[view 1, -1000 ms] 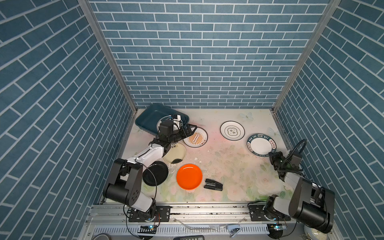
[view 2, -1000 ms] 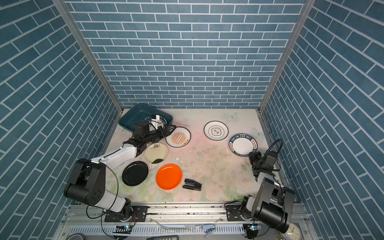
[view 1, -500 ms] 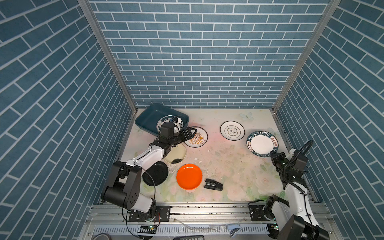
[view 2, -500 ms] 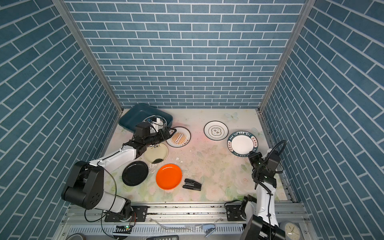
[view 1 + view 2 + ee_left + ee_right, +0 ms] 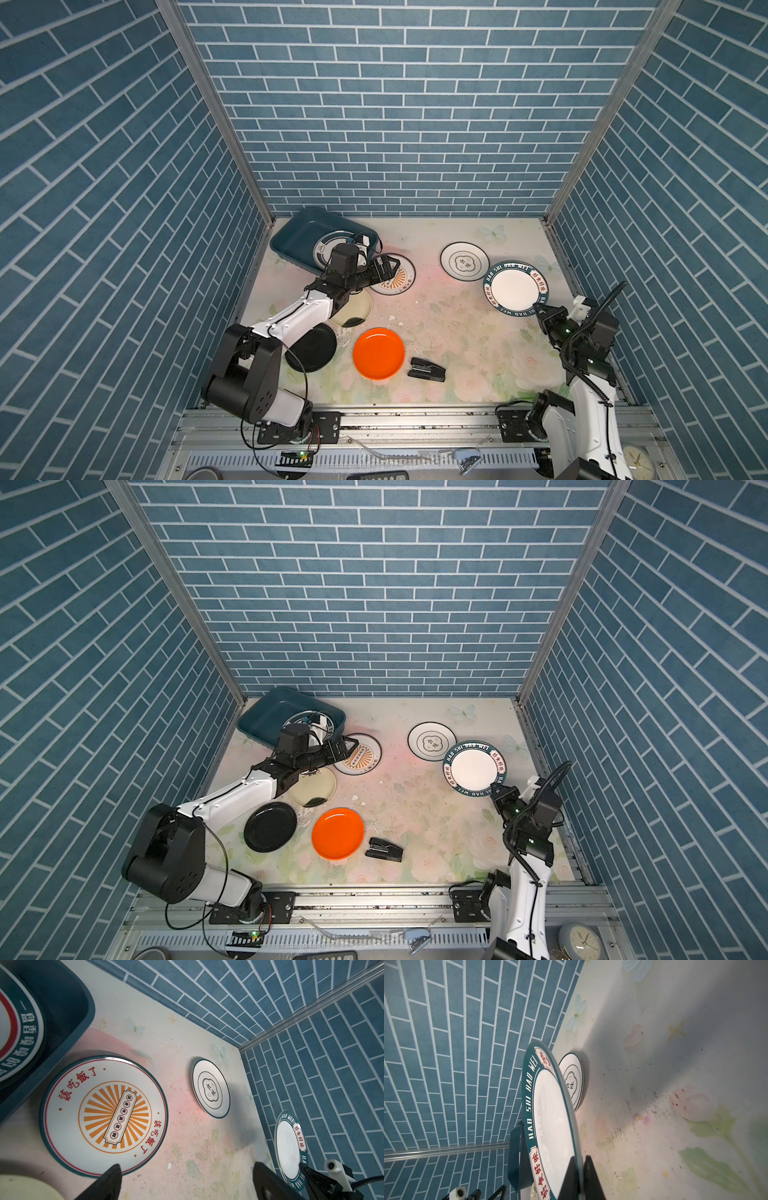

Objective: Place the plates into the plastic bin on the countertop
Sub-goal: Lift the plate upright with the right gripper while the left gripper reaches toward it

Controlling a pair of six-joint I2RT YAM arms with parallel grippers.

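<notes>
The robot's left gripper should keep going toward the free opposite rim [image 5: 488,294] until it closes, as the right gripper is holding the wide teal-rimmed plate by its near rim [image 5: 539,306].
The dark teal plastic bin [image 5: 297,232] [image 5: 266,717] sits at the back left of the countertop [image 5: 457,332] with one teal-rimmed plate [image 5: 326,249] inside. My left gripper [image 5: 388,268] [image 5: 187,1165] is open and empty, high above the sunburst plate [image 5: 401,279] [image 5: 104,1115] next to the bin. My right gripper [image 5: 539,309] [image 5: 580,1159] is shut on the near rim of the wide teal-rimmed plate [image 5: 515,289] [image 5: 550,1115], which is off the countertop. A white emblem plate [image 5: 464,262], a cream plate [image 5: 353,311], a black plate [image 5: 311,347] and an orange plate [image 5: 378,353] lie flat.
A small black stapler [image 5: 426,369] lies to the right of the orange plate. Blue brick walls close in the left, back and right sides. Small white chips [image 5: 392,318] lie on the countertop near the middle.
The right arm has risen, lifting the wide teal-rimmed plate slightly up and to the left. The left gripper has barely moved.
</notes>
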